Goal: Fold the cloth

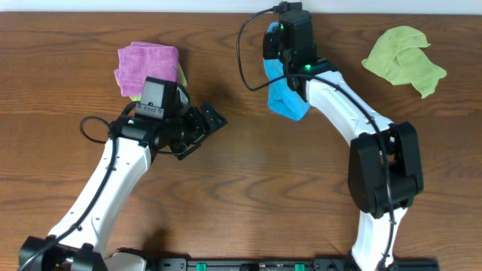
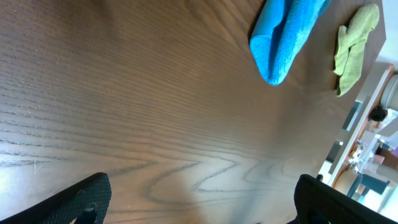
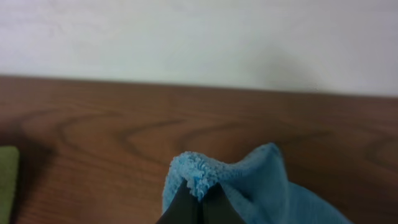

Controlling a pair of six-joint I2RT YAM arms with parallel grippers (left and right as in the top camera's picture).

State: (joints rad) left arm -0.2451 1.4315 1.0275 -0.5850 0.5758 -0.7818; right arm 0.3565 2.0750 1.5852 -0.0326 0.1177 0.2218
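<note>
I should now pull the sky-blue cloth's edge, pinched in my right gripper, toward the open wood beside the purple cloth until the sky-blue cloth spreads out.
The sky-blue cloth hangs bunched from my right gripper near the table's far edge, its lower end close to the wood. In the right wrist view the right gripper is shut on a pinched edge of the cloth. My left gripper is open and empty above bare wood, left of the cloth. In the left wrist view its two black fingers are spread wide, and the cloth shows far ahead as a hanging roll. The white tag is not visible.
A purple cloth lies folded at the back left, over a yellow-green one. A crumpled yellow-green cloth lies at the back right and shows in the left wrist view. A white wall backs the table.
</note>
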